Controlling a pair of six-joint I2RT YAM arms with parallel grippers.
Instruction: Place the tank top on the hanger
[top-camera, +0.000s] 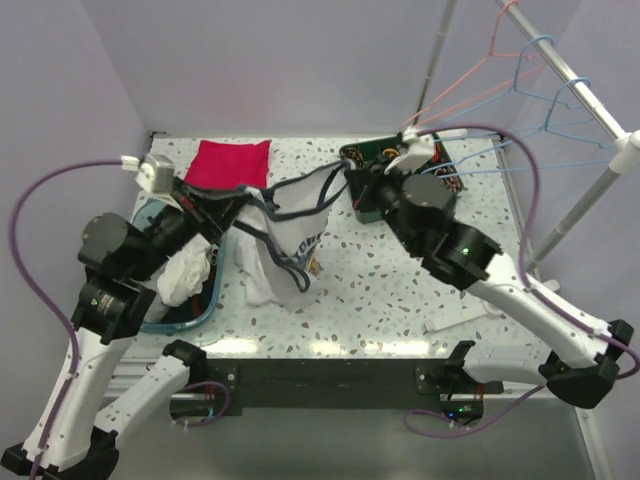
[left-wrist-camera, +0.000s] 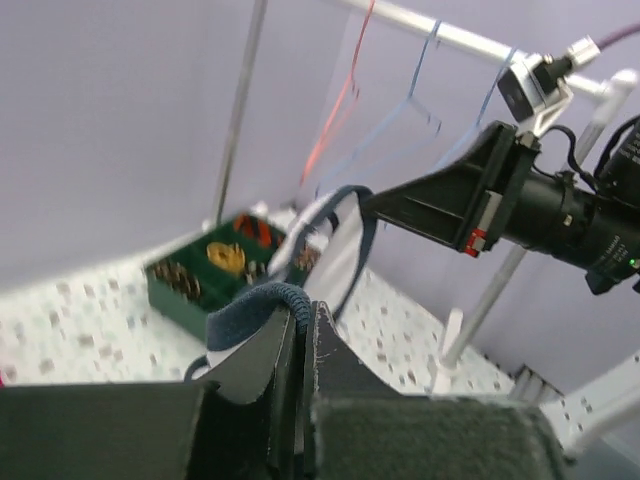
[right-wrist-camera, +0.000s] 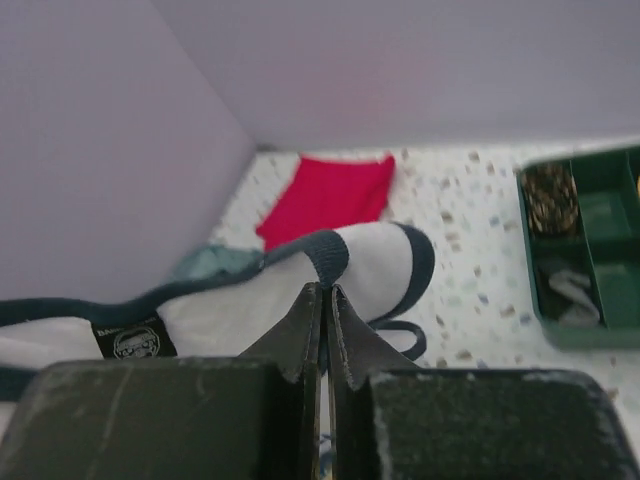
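Both of the robot's grippers hold the tank top's straps (top-camera: 331, 181), so the robot needs to put the tank top down first, and then its left gripper should take the light-blue hanger on the rail (top-camera: 500, 170).
The white tank top (top-camera: 285, 240) with navy trim hangs stretched between my two grippers above the table, its body drooping onto the surface. My left gripper (top-camera: 243, 203) is shut on a navy-trimmed strap (left-wrist-camera: 250, 305); its jaws (left-wrist-camera: 305, 310) are pressed together on the trim. My right gripper (top-camera: 350, 185) is shut on the other strap (right-wrist-camera: 370, 265); its jaws (right-wrist-camera: 327, 290) are closed on the navy edge. It also shows in the left wrist view (left-wrist-camera: 400, 205). Light-blue wire hangers (top-camera: 560, 110) hang on the rail at the back right, apart from both grippers.
A pink wire hanger (top-camera: 470, 85) hangs beside the blue ones on the metal rail (top-camera: 570, 75). A red folded cloth (top-camera: 232, 162) lies at the back. A green parts tray (top-camera: 365, 152) sits behind my right gripper. A teal basket (top-camera: 175, 315) with white clothing stands at the left.
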